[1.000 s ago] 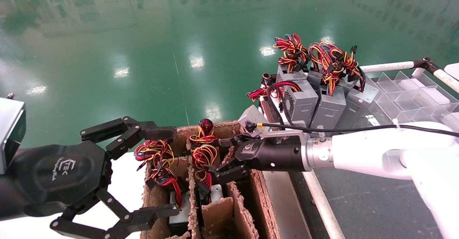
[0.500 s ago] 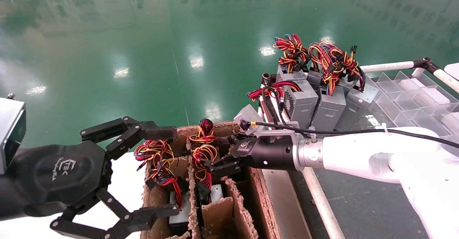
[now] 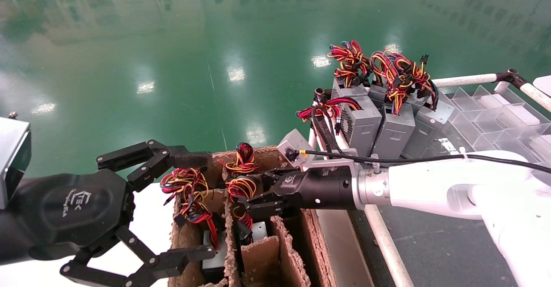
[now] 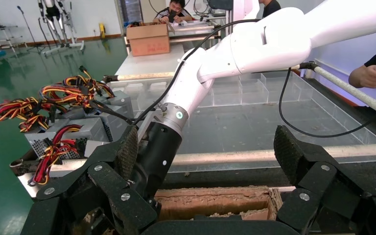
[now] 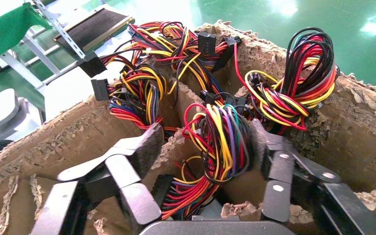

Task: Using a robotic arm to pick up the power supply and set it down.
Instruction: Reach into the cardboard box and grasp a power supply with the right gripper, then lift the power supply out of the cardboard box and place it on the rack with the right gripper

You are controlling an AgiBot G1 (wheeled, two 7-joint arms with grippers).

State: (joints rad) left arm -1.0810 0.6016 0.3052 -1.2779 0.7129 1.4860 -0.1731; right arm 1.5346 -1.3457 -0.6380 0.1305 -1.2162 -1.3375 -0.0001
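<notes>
I expect the power supply [image 3: 259,230] to come out of its slot and hang tilted when I lift the wires, because the wire bundle [image 3: 242,188] runs down to the grey body.
The power supply [image 3: 259,231] stands in the middle slot of a brown cardboard box [image 3: 297,252], only a strip of its grey body showing. Its looped red, yellow and orange wire bundle [image 3: 241,188] sticks up above the slot. My right gripper [image 3: 249,193] on the white robotic arm [image 3: 430,183] is open and straddles that bundle [image 5: 220,142]. One finger pad [image 5: 257,139] rests against the wires; the other pad [image 5: 149,142] stands apart, over a cardboard divider. My left gripper [image 3: 200,206] hangs wide open and empty at the box's left side.
Two more wire bundles [image 3: 189,188] fill neighbouring slots. Several grey power supplies [image 3: 387,128] with wires stand on the rack at the back right, beside a clear divided tray [image 3: 495,115]. A white rail [image 3: 383,244] runs along the box. A person's hand [image 4: 372,76] shows beyond.
My right gripper has moved left and slightly down, from the box's right slot to around the middle wire bundle. The left arm has not moved.
</notes>
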